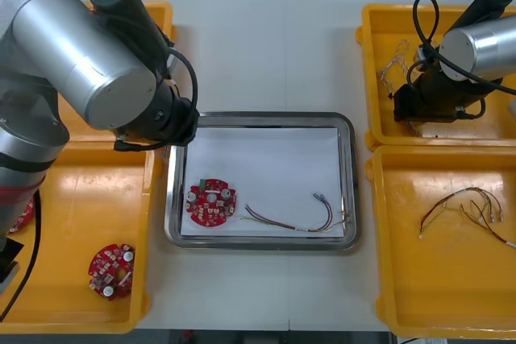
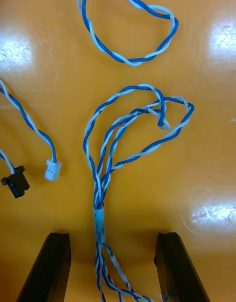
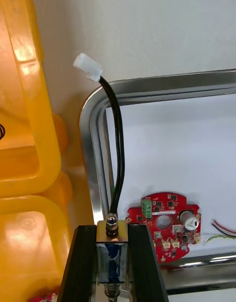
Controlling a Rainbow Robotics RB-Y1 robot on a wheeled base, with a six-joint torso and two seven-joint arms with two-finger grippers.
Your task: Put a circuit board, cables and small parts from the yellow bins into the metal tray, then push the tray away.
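Observation:
My gripper will lift the cable, and the blue and white cable's loops (image 2: pixel 137 113) will stay curled, because a pale sleeve (image 2: pixel 99 224) holds the cable's tightly twisted parts together.
My left gripper (image 3: pixel 112 233) is shut on the metal-tipped end of a black cable (image 3: pixel 118 149). The cable rises to a white plug (image 3: pixel 88 67) above the metal tray's corner rim (image 3: pixel 91 149). In the front view the left arm (image 1: pixel 161 122) hangs over the tray's (image 1: pixel 348 183) far left corner. On the tray's white inside lie a round red circuit board (image 1: pixel 211 201) and a red and yellow cable (image 1: pixel 298 217). My right gripper (image 2: pixel 112 237) stands open low in the far right yellow bin (image 1: pixel 379 62), its fingers either side of a twisted blue and white cable (image 2: pixel 100 218).
The near left yellow bin (image 1: pixel 72 199) holds a circuit board (image 1: pixel 111 269), with another one (image 1: pixel 24 215) at the arm's edge. Red and yellow cables (image 1: pixel 468 209) lie in the near right bin (image 1: pixel 403 279). More blue and white cable (image 2: pixel 132 34) lies past the right fingers.

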